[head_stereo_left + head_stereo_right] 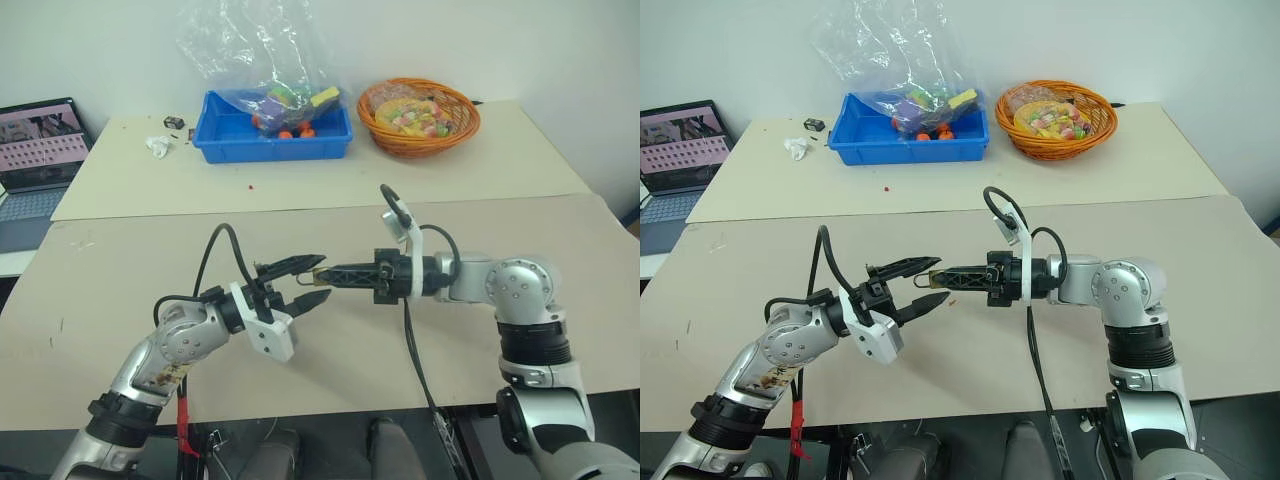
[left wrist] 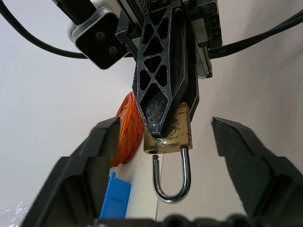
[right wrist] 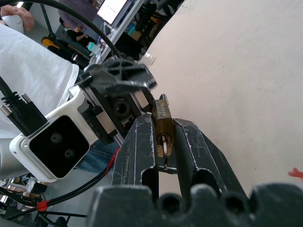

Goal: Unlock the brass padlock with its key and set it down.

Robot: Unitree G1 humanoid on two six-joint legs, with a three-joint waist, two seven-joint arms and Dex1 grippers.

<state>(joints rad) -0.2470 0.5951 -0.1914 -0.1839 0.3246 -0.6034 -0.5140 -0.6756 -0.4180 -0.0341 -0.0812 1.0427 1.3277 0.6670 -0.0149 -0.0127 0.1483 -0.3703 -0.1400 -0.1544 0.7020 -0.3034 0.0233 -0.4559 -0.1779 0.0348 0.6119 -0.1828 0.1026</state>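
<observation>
The padlock's shackle (image 2: 172, 196) has popped out and its short end is free of the brass body, so next I should roll my left gripper's wrist, close its fingers empty and push the shackle round with their tips.
The brass padlock (image 2: 171, 136) hangs in the air above the beige table (image 1: 520, 240), and my right gripper (image 1: 325, 272) is shut on its body. Its silvery shackle (image 2: 173, 188) points toward my left gripper (image 1: 312, 280), whose fingers (image 2: 90, 161) stand open on either side of the lock without touching it. In the right wrist view the padlock (image 3: 161, 113) sits pinched between my right fingers (image 3: 139, 151). A thin silvery piece, the key (image 3: 164, 153), sticks out of its end. Whether the shackle is latched I cannot tell.
A blue bin (image 1: 215, 145) with toys and a clear plastic bag stands at the back. An orange basket (image 1: 465, 125) is to its right, a laptop (image 1: 40, 150) at far left. A person in a white shirt (image 3: 28, 61) is near the table's front.
</observation>
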